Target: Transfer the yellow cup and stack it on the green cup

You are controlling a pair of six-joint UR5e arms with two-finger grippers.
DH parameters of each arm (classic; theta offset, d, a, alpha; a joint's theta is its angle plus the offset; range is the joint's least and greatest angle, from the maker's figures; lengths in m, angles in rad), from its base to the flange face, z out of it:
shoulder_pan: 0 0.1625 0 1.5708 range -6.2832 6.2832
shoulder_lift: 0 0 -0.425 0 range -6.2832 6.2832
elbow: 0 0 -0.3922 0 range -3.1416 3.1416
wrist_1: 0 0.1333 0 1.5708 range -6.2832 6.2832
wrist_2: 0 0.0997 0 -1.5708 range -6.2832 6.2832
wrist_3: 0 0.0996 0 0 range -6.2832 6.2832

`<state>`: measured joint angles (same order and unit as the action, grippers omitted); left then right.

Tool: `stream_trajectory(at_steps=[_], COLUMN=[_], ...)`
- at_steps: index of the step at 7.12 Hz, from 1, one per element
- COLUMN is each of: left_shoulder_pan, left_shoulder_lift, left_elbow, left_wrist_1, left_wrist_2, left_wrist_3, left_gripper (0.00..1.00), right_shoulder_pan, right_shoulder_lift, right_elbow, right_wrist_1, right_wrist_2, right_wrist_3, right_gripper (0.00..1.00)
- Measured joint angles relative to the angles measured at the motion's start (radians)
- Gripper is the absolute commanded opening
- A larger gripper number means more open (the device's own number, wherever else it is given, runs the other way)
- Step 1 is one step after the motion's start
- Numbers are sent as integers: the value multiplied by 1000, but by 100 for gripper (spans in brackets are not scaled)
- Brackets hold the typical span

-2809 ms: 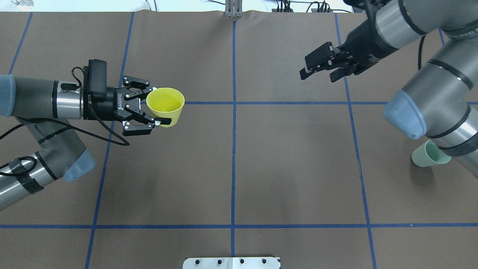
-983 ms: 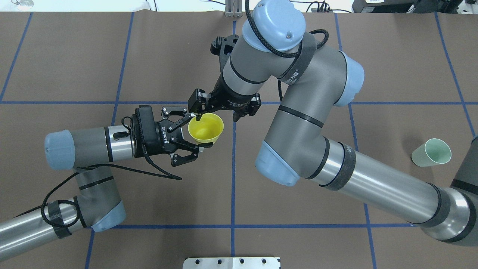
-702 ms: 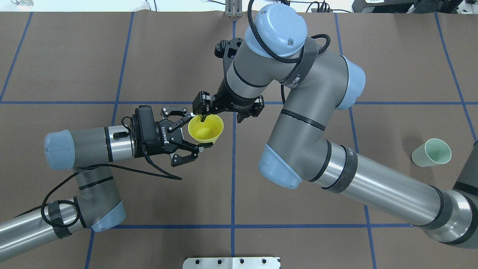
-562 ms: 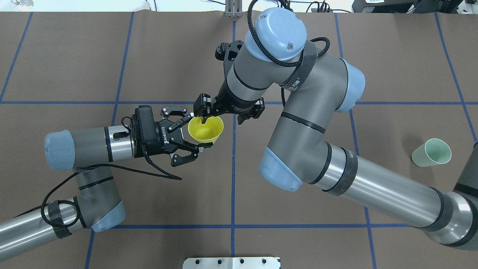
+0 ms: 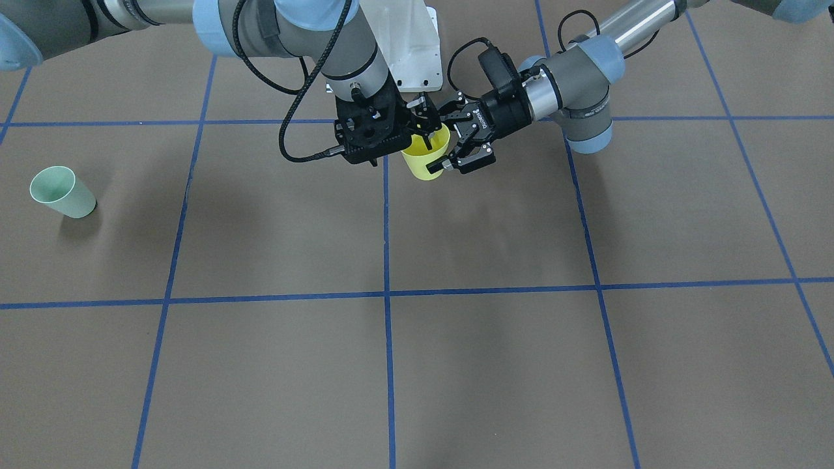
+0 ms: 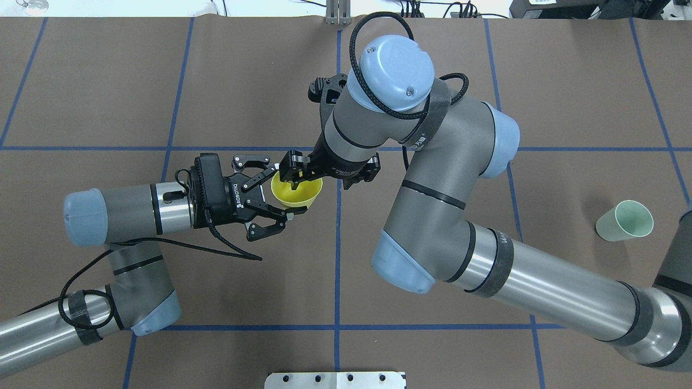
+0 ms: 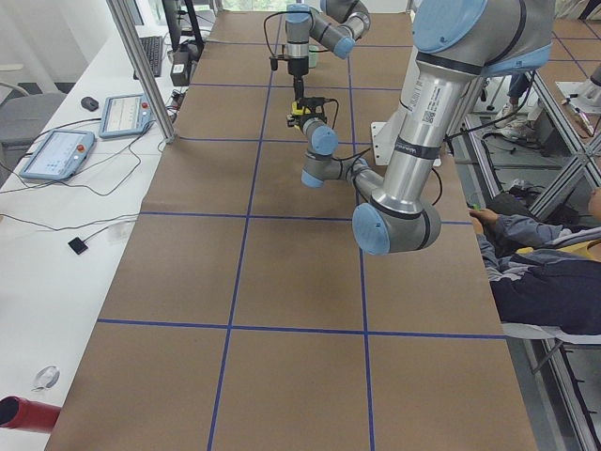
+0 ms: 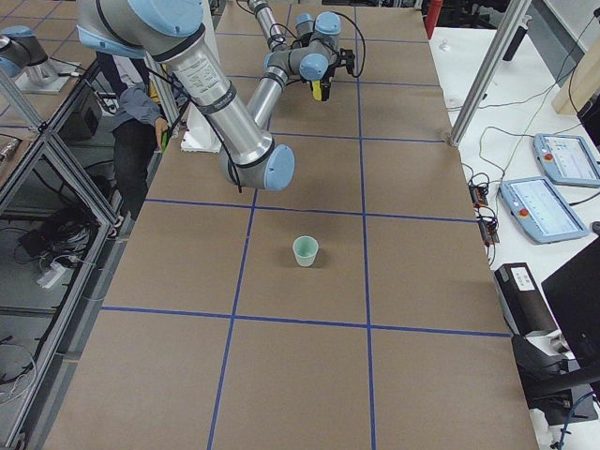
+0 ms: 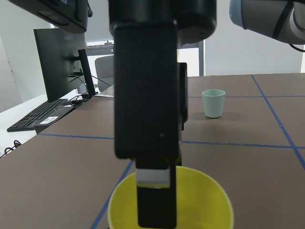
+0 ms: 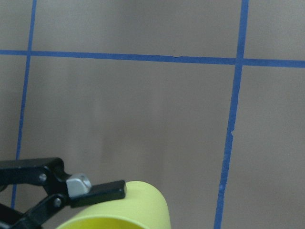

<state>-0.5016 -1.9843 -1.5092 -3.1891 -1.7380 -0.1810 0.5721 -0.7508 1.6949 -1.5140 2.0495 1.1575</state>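
Note:
My gripper will lower the tapered yellow cup (image 5: 424, 161), and it will go down inside almost to its rim, because the green cup's opening (image 5: 52, 184) faces up.
The yellow cup (image 6: 303, 195) hangs upright above the table's middle, with my left gripper (image 6: 287, 192) shut on its walls from the side. My right gripper (image 6: 319, 183) comes down from above and is open. One of its fingers (image 9: 155, 200) dips inside the cup, and the other stands outside the wall farthest from my left gripper. The right wrist view shows mostly the taped table, with the cup's rim (image 10: 119, 210) and a finger of my left gripper at the lower left. The green cup (image 6: 624, 220) stands alone at the far right of the table, also visible as the green cup (image 5: 62, 192).
Blue tape lines divide the brown table cover. A metal plate (image 6: 335, 380) sits at the near edge. My right arm's long forearm (image 6: 540, 275) crosses the right half of the table. A seated person (image 7: 535, 272) and control tablets (image 7: 56, 155) are beside the table's ends.
My left gripper carried the yellow cup to the centre and my right arm swung over from the far right. In the last second the right finger sank from the rim into the cup.

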Motion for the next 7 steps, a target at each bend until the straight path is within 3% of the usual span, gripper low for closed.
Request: stream_trajectory(at_steps=[2, 3, 4, 5, 7], left_shoulder_pan=[0, 0, 0, 0, 0], left_shoulder_lift=[2, 2, 1, 0, -3], left_elbow=[0, 0, 1, 2, 1], left_wrist_1=[0, 0, 0, 0, -1], left_wrist_2=[0, 0, 1, 1, 9], left_wrist_3=[0, 0, 0, 0, 0], left_gripper=[15, 18, 22, 34, 99], right_shoulder_pan=[-9, -10, -11, -12, -24], right_shoulder_lift=[-5, -5, -5, -2, 1], right_elbow=[1, 4, 8, 10, 19], right_wrist_1=[0, 0, 0, 0, 0], right_wrist_2=[-30, -35, -37, -40, -78], right_wrist_3=[-4, -5, -6, -9, -11], right_gripper=[69, 47, 9, 0, 0])
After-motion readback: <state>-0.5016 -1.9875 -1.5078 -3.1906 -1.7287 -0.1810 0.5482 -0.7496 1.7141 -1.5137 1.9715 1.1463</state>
